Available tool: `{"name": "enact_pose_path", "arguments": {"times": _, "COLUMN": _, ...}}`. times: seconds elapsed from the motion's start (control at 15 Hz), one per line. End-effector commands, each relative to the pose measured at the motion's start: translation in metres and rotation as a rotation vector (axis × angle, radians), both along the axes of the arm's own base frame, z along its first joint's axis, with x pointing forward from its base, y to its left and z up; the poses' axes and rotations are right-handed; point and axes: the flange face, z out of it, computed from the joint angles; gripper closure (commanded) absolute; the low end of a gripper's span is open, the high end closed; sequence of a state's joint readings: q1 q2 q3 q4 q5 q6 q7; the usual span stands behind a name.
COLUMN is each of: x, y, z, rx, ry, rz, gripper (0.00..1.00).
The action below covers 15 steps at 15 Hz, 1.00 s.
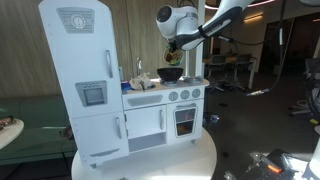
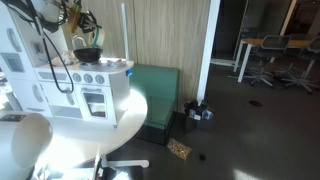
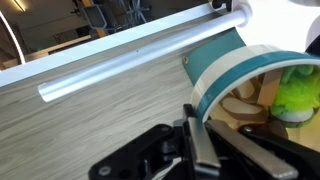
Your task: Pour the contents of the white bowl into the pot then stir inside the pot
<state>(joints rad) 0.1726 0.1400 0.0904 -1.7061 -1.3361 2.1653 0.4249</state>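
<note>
The green piece and wooden pieces (image 3: 293, 93) are lying in the tilted white bowl, so the robot's gripper should tilt the bowl more over the pot (image 1: 170, 74).
The dark, shallow pot (image 1: 171, 73) sits on the toy stove's top and also shows in an exterior view (image 2: 88, 54). My gripper (image 3: 200, 132) is shut on the rim of the white bowl (image 3: 232, 62), which has a teal band. It holds the bowl tilted in the air just above the pot (image 1: 172, 48). Inside the bowl lie a fuzzy green piece (image 3: 297, 90) and tan wooden pieces (image 3: 243, 102). In the wrist view the pot is out of view.
The white toy kitchen with its tall fridge (image 1: 85, 70) and stove front (image 1: 180, 110) stands on a round white table (image 1: 150, 162). A wood-panelled wall is behind it. A green bench (image 2: 155, 85) and office chairs (image 2: 262, 55) stand farther off.
</note>
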Motion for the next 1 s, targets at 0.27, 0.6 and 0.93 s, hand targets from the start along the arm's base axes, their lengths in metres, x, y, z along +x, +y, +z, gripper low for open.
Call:
{"name": "enact_pose_path", "arguments": {"times": 0.27, "x": -0.038, "y": 0.034, "z": -0.007, "rx": -0.187, "ry": -0.227, "rz": 0.18, "gripper": 0.97}}
{"name": "enact_pose_path", "arguments": {"times": 0.6, "x": -0.045, "y": 0.02, "z": -0.021, "rx": -0.281, "ry": -0.296, "rz": 0.195, "gripper": 0.97}}
{"name": "enact_pose_path", "arguments": {"times": 0.93, "x": -0.042, "y": 0.001, "z": -0.044, "rx": -0.387, "ry": -0.344, "rz": 0.205, "gripper": 0.97}}
